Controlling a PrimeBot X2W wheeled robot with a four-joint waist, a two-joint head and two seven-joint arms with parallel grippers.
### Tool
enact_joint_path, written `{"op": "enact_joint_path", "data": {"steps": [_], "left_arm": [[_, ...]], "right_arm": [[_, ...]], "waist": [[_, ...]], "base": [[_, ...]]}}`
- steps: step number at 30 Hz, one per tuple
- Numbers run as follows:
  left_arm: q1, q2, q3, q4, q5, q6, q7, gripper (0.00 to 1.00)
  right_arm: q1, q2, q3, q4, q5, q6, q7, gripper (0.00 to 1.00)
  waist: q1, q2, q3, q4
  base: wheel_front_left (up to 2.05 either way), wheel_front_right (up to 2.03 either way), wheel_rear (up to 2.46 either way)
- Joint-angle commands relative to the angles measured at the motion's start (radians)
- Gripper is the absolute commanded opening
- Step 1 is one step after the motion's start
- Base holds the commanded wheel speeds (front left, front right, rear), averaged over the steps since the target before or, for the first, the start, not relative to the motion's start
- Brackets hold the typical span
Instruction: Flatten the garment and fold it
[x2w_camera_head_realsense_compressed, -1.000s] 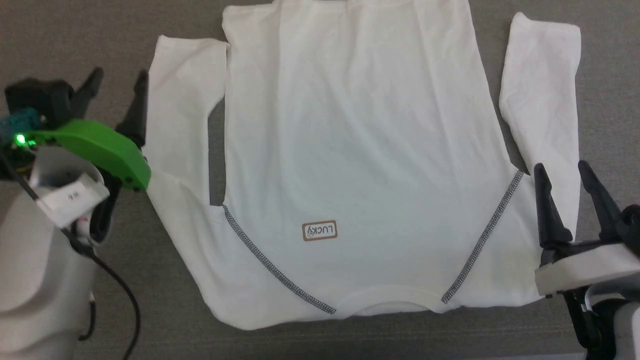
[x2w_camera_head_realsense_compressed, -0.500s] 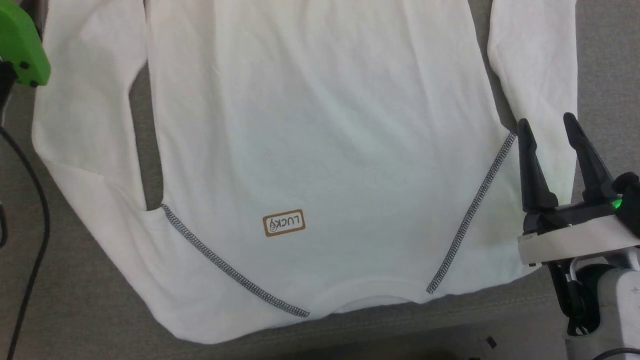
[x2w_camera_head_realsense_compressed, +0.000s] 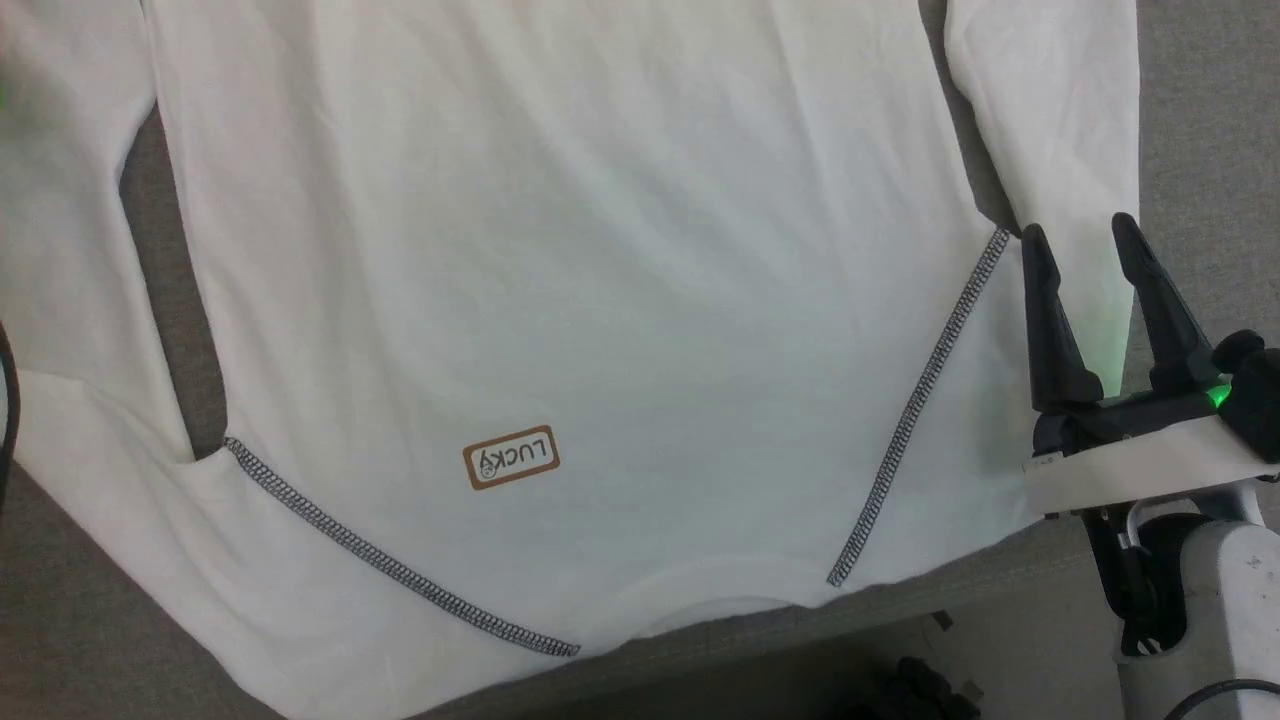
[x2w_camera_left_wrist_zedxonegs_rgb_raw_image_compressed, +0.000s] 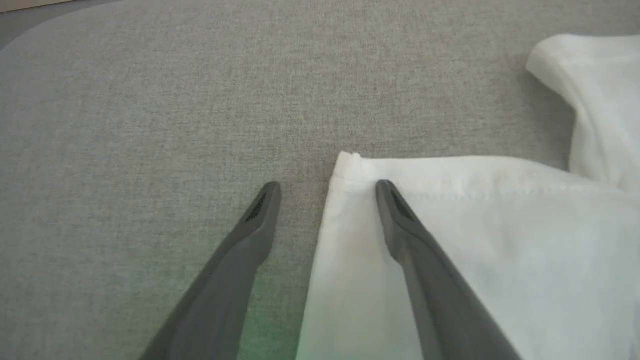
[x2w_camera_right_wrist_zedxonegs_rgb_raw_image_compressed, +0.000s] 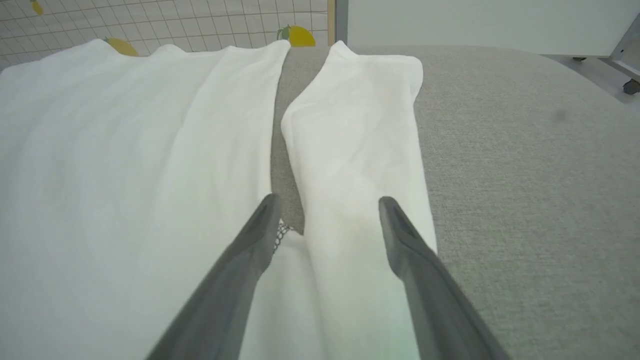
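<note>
My gripper will carry the cuff across, and the sleeve (x2w_camera_head_realsense_compressed: 70, 300) should fold over the chest while the body stays flat, because a gap (x2w_camera_head_realsense_compressed: 174, 288) separates the two up to the armpit.
The garment (x2w_camera_head_realsense_compressed: 560, 250), a white long-sleeved shirt with dark zigzag seams and a brown-outlined logo patch (x2w_camera_head_realsense_compressed: 511, 458), lies spread flat on the grey table (x2w_camera_head_realsense_compressed: 1200, 120), collar toward me. My right gripper (x2w_camera_head_realsense_compressed: 1080, 235) is open above the right sleeve near the armpit seam; in the right wrist view that sleeve (x2w_camera_right_wrist_zedxonegs_rgb_raw_image_compressed: 360, 150) runs between the fingers of the right gripper (x2w_camera_right_wrist_zedxonegs_rgb_raw_image_compressed: 327, 200). In the left wrist view my left gripper (x2w_camera_left_wrist_zedxonegs_rgb_raw_image_compressed: 327, 186) is open over the corner of the other sleeve's cuff (x2w_camera_left_wrist_zedxonegs_rgb_raw_image_compressed: 450, 210), one finger over cloth, one over bare table.
Grey fabric table surface (x2w_camera_left_wrist_zedxonegs_rgb_raw_image_compressed: 150, 100) extends to the left of the cuff and right of the right sleeve (x2w_camera_right_wrist_zedxonegs_rgb_raw_image_compressed: 525, 175). The table's near edge (x2w_camera_head_realsense_compressed: 800, 630) runs below the collar, with dark floor items beneath. A tiled wall with lemon prints (x2w_camera_right_wrist_zedxonegs_rgb_raw_image_compressed: 150, 25) stands behind.
The head camera has swung, so the shirt slid left in the picture and the left arm left the frame. The right gripper stays open over the right sleeve.
</note>
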Motion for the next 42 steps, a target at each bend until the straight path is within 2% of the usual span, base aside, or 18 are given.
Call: {"op": "enact_joint_path", "data": {"steps": [1,2,3,4,7,14,17,22,27,36,42], "left_arm": [[0.018,-0.006,-0.003,0.019,-0.006,0.018,0.039,1.00],[0.026,-0.011,-0.001,0.019,-0.014,0.029,0.063,0.84],[0.037,-0.011,-0.002,0.016,-0.021,0.035,0.094,0.39],[0.047,-0.010,-0.004,0.008,-0.028,0.039,0.118,0.00],[0.069,-0.010,0.006,-0.023,-0.049,0.050,0.149,0.00],[0.090,-0.003,0.019,-0.080,-0.042,0.051,0.067,0.00],[0.089,-0.022,0.038,-0.086,-0.050,0.050,-0.012,0.00],[0.104,-0.048,0.084,-0.069,-0.052,0.040,-0.227,0.00],[0.174,-0.063,0.108,-0.091,-0.063,0.028,-0.346,0.00],[0.383,-0.044,0.162,-0.302,-0.082,0.060,-0.384,0.00],[0.508,-0.071,0.153,-0.479,-0.099,0.077,-0.372,0.00]], "right_arm": [[-0.018,0.004,0.000,0.005,0.005,-0.002,-0.010,1.00],[-0.018,0.004,-0.001,0.007,0.005,-0.002,-0.010,1.00],[-0.019,0.004,-0.003,0.009,0.004,-0.002,-0.009,1.00],[-0.020,0.004,-0.005,0.010,0.003,-0.002,-0.009,1.00],[-0.024,0.006,-0.007,0.008,0.003,-0.002,-0.008,1.00],[-0.027,0.004,-0.013,0.003,-0.003,-0.002,-0.002,1.00],[-0.021,0.005,-0.016,0.005,-0.005,-0.002,0.000,1.00],[-0.002,0.007,-0.030,0.010,-0.006,-0.002,0.004,1.00],[0.033,0.006,-0.047,0.008,-0.015,-0.002,0.023,1.00],[0.129,0.015,-0.080,-0.023,-0.025,-0.002,0.079,1.00],[0.176,0.024,-0.093,-0.042,-0.022,-0.002,0.102,1.00]], "waist": [[-0.0001,0.0000,0.007,-0.006],[-0.0001,0.0000,0.006,-0.005],[-0.0001,0.0000,0.005,-0.003],[-0.0001,0.0000,0.004,-0.002],[-0.0001,0.0000,-0.001,0.000],[-0.0001,0.0000,-0.020,0.014],[-0.0001,0.0000,-0.041,0.025],[-0.0001,0.0000,-0.121,0.059],[-0.0001,0.0000,-0.228,0.103],[-0.0001,0.0000,-0.382,0.170],[-0.0001,0.0000,-0.443,0.195]], "base": [[0.00,0.00,0.00],[0.00,0.00,0.00],[0.00,0.00,0.00],[0.00,0.00,0.00],[0.00,0.00,0.00],[0.00,0.00,0.00],[0.00,0.00,0.00],[0.00,0.00,0.00],[0.00,0.00,0.00],[0.00,0.00,0.00],[0.00,0.00,0.00]]}}
